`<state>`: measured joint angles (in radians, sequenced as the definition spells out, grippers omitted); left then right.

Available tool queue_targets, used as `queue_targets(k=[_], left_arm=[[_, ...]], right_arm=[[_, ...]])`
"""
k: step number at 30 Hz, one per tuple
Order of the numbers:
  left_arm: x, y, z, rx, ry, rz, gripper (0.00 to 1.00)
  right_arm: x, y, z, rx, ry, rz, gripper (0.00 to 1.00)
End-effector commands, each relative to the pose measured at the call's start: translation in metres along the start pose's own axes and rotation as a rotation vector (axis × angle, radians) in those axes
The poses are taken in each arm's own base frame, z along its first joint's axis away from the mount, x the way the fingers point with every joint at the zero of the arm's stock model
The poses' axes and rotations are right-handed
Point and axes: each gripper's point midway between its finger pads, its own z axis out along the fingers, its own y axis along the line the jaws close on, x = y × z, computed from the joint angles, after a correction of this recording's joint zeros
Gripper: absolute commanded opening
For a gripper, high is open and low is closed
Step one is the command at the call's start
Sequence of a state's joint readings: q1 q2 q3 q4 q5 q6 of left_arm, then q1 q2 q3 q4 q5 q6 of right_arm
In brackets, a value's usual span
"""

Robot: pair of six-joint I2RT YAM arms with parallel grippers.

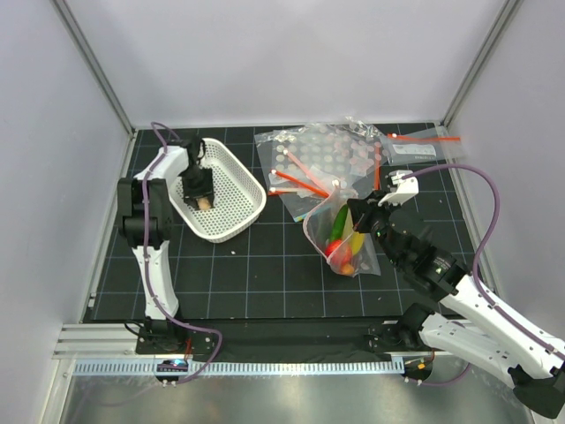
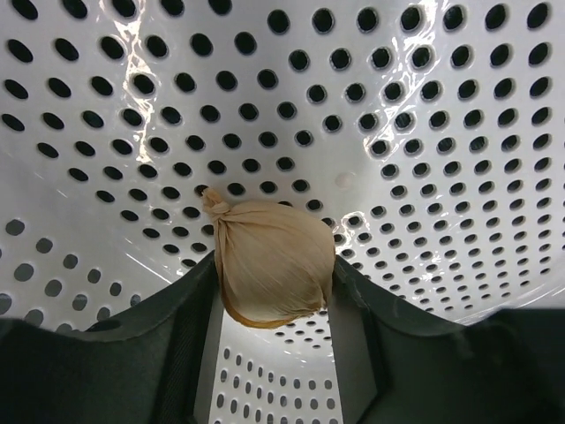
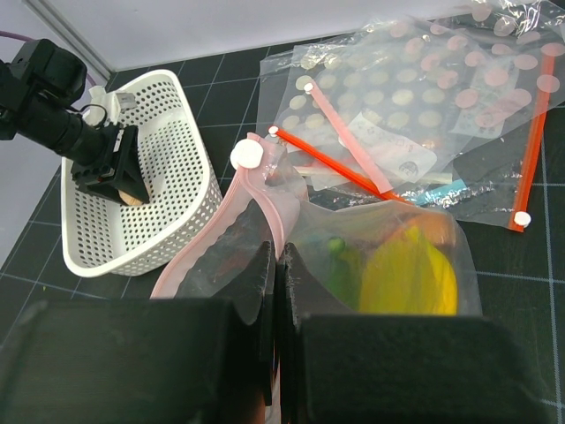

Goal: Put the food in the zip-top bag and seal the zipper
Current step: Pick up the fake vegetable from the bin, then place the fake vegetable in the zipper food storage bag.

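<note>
I should next lift the beige piece out of the basket and move it across with my left gripper until it hangs over the food inside the bag, because my right gripper is holding the bag's opening open.
My left gripper is down inside the white perforated basket, shut on a beige egg-like piece with a twisted tip and holding it just off the basket wall. My right gripper is shut on the pink-red zipper at the mouth of the clear zip-top bag. The bag lies right of the basket with its mouth held open and raised. Inside it I see yellow, green and red food pieces.
Several spare clear bags with dots and red-orange zippers lie in a pile behind the held bag. Another one is at the far right. Grey walls stand on three sides of the black mat.
</note>
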<state>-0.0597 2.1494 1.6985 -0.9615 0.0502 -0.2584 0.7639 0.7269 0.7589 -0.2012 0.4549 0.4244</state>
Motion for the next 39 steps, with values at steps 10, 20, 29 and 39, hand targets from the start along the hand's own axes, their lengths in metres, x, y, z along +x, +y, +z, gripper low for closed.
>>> queue_targets(k=[10,20,29,39], left_arm=[[-0.014,-0.034,-0.073,0.074,-0.193,0.055,0.37],[0.007,-0.103,-0.164,0.28,-0.417,0.143,0.33],[0.093,-0.226,-0.245,0.558,-0.534,0.34,0.35],[0.192,-0.342,-0.281,0.712,-0.561,0.571,0.36]], right_arm=[[-0.025,0.009,-0.001,-0.025,-0.086,0.049,0.01],[-0.023,0.011,0.002,-0.027,-0.076,0.043,0.01],[-0.025,0.013,0.0,-0.038,-0.08,0.048,0.01],[-0.03,0.01,-0.005,-0.035,-0.098,0.058,0.01]])
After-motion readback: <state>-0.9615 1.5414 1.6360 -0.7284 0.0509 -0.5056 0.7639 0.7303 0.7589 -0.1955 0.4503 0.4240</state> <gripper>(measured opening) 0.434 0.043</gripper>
